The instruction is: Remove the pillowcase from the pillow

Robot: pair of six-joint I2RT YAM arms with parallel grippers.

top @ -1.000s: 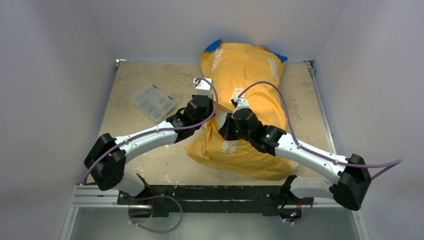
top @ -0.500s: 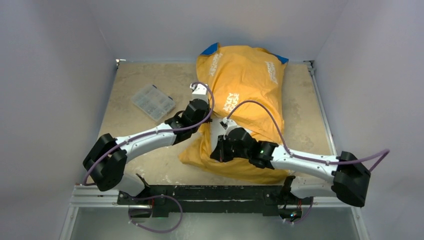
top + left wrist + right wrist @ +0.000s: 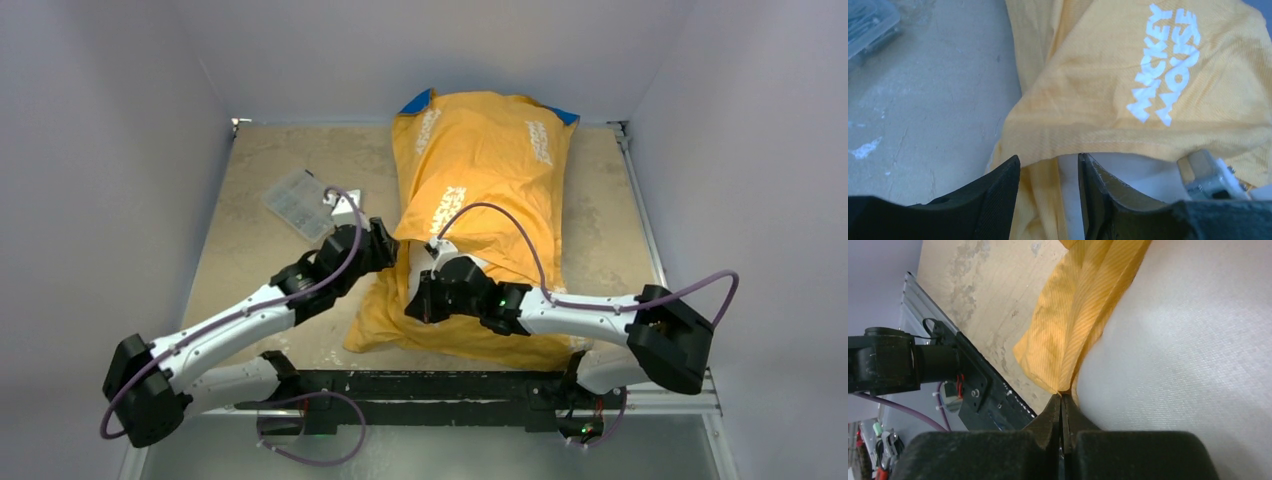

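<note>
The pillowcase's fold (image 3: 1062,371) is held in my closed right gripper, so next my left gripper comes back and takes that fold (image 3: 404,280) before my right gripper reaches for the pillow.
The orange-yellow pillowcase (image 3: 490,180) with white lettering lies from the back wall toward the front, still around the pillow. A strip of the white pillow (image 3: 412,262) shows at the case's mouth, and also in the left wrist view (image 3: 1133,170) and the right wrist view (image 3: 1193,340). My left gripper (image 3: 388,245) (image 3: 1048,162) stands open at the left side of that mouth, with the hem of the pillowcase (image 3: 1088,100) just beyond its fingertips. My right gripper (image 3: 416,296) (image 3: 1062,399) is shut on a fold of the pillowcase (image 3: 1073,330) beside the pillow.
A clear plastic organiser box (image 3: 300,200) (image 3: 868,22) lies on the tan table left of the pillowcase. The black mounting rail (image 3: 420,385) (image 3: 983,395) runs along the near edge. White walls enclose the table on three sides.
My left gripper has let go of the pillowcase, opened and drawn back to the left. The right gripper has pulled its fold of fabric toward the near left, and more white pillow shows.
</note>
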